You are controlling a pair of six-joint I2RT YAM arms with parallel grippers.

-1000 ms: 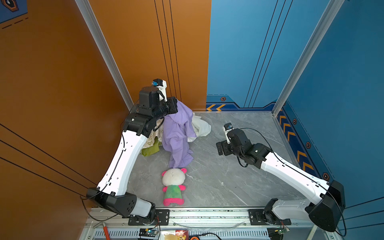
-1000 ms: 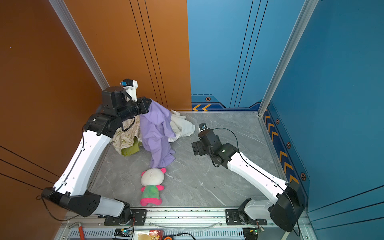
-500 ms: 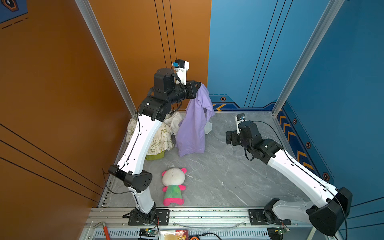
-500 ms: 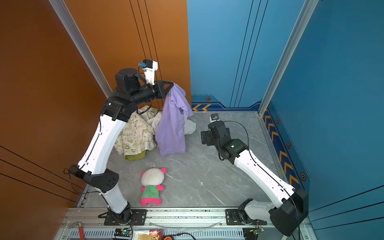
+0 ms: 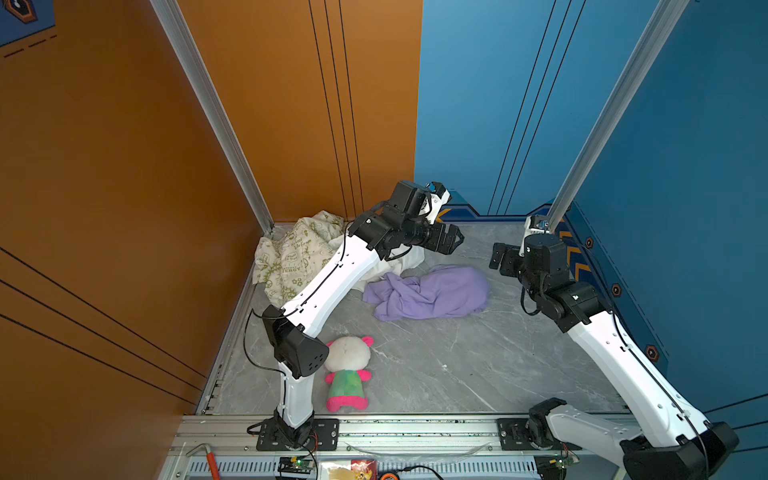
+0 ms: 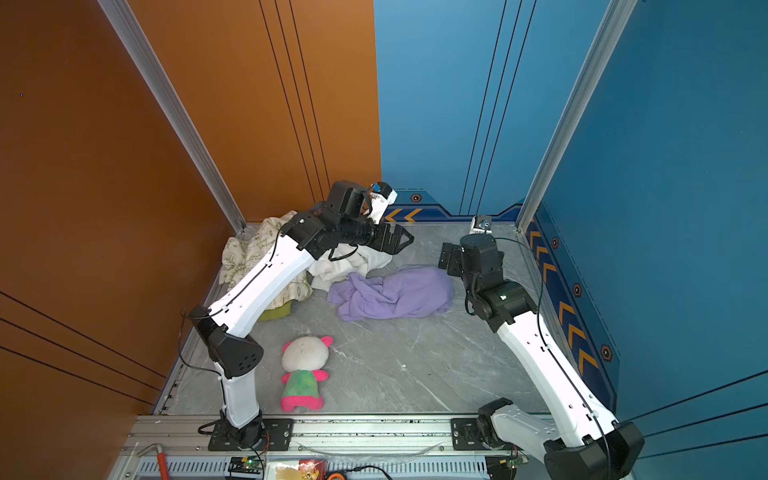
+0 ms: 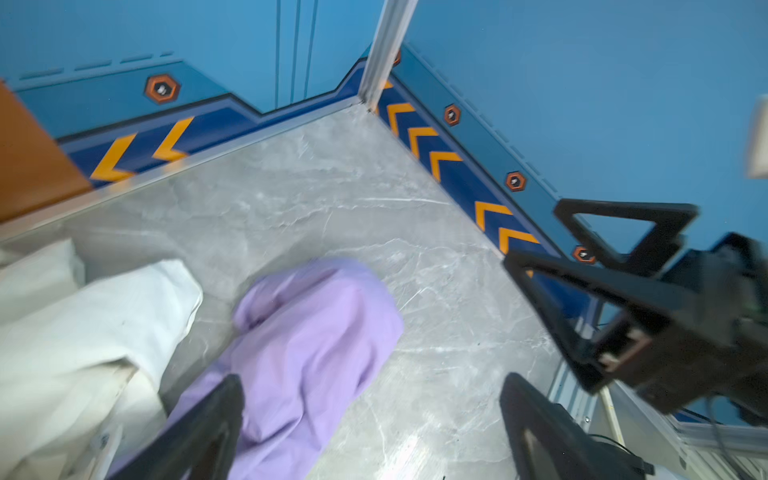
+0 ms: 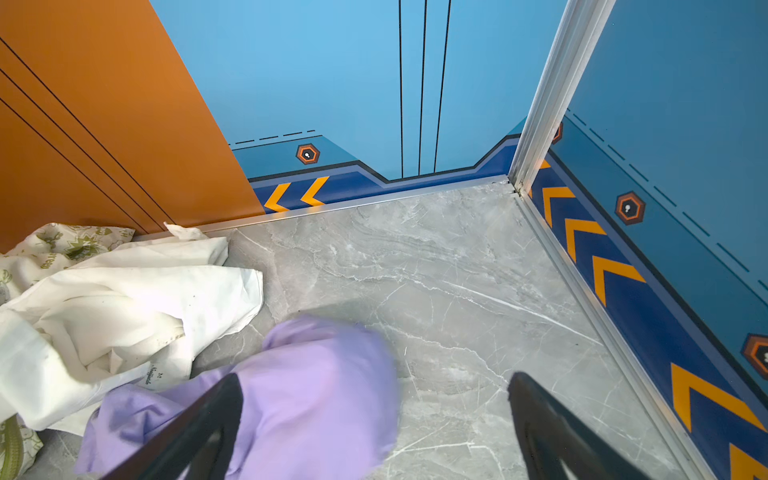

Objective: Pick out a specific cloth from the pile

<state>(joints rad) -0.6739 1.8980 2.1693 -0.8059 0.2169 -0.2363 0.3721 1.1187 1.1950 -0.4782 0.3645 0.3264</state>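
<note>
The arm of my left gripper reaches across the lavender cloth's end (image 5: 376,292) by the white cloth, so my left gripper should move away and my right gripper should take that end (image 5: 393,296).
The lavender cloth (image 5: 428,293) (image 6: 395,293) lies crumpled on the grey floor, just right of the pile (image 5: 299,257) (image 6: 249,257) in the back left corner. My left gripper (image 5: 457,241) (image 6: 409,240) hovers open and empty above the cloth's far edge. In the left wrist view the cloth (image 7: 307,332) lies below the wide-apart fingers of that gripper (image 7: 372,386). My right gripper (image 5: 498,259) (image 6: 446,259) stands open at the cloth's right end, holding nothing. The right wrist view has the cloth (image 8: 311,382) under its gripper (image 8: 374,382), blurred.
The pile holds a cream cloth with green print (image 5: 291,266), a white cloth (image 5: 399,262) (image 8: 124,299) and an olive-green piece (image 6: 276,311). A pink-and-green plush toy (image 5: 347,374) lies near the front rail. Orange and blue walls close the back and sides.
The left gripper opened and let go of the lavender cloth, which dropped from hanging to a heap on the floor. The left arm came down and rightward; the right gripper drew back to the right.
</note>
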